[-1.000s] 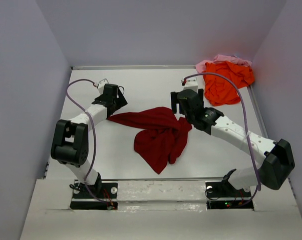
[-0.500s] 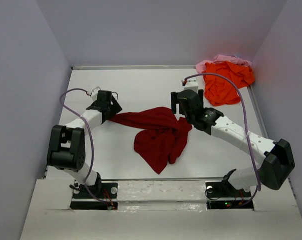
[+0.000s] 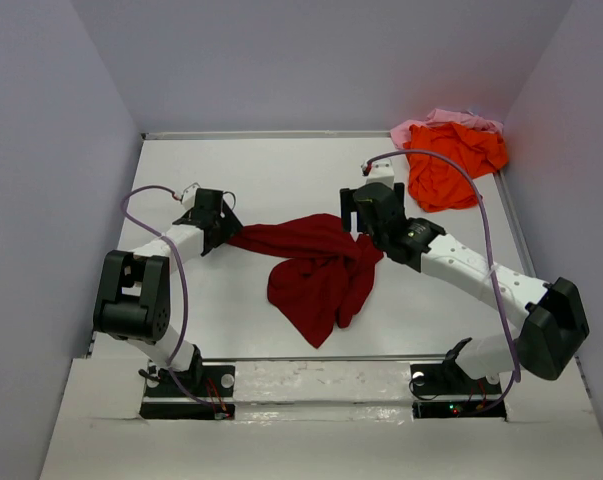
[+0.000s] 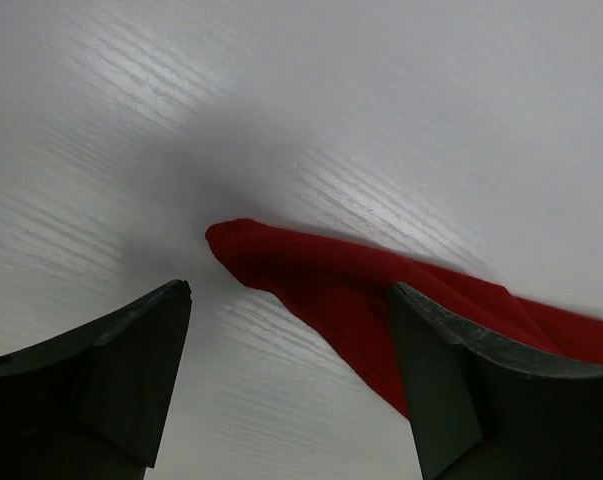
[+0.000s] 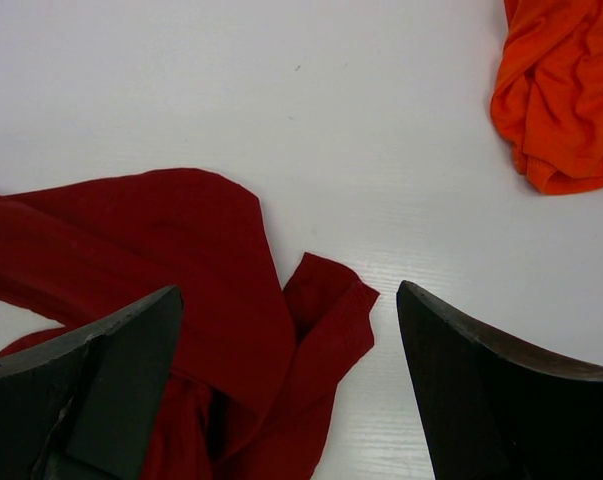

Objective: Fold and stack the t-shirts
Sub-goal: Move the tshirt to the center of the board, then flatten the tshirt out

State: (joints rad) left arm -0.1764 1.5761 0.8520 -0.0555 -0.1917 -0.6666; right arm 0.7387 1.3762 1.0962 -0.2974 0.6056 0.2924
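Note:
One finger of my left gripper is over the dark red t-shirt's cloth (image 4: 366, 325). Next, I move toward the t-shirt's narrow corner (image 4: 239, 243) and pinch there before I lift.
A dark red t-shirt (image 3: 319, 268) lies crumpled in the middle of the table. Its left corner (image 4: 281, 255) reaches between the fingers of my left gripper (image 3: 226, 232), which stands open low over the table. Over the shirt's right edge (image 5: 326, 310) my right gripper (image 3: 361, 232) hangs open, holding nothing. An orange t-shirt (image 3: 449, 165) lies bunched at the back right corner, also showing in the right wrist view (image 5: 566, 95). A pale pink t-shirt (image 3: 436, 120) peeks out behind it.
White walls close in the table (image 3: 271, 175) at the left, back and right. The arms' bases (image 3: 186, 385) sit at the near edge.
My left gripper has moved nearer and down to the dark red shirt's left corner. The right arm has shifted only slightly. The shirts lie as before.

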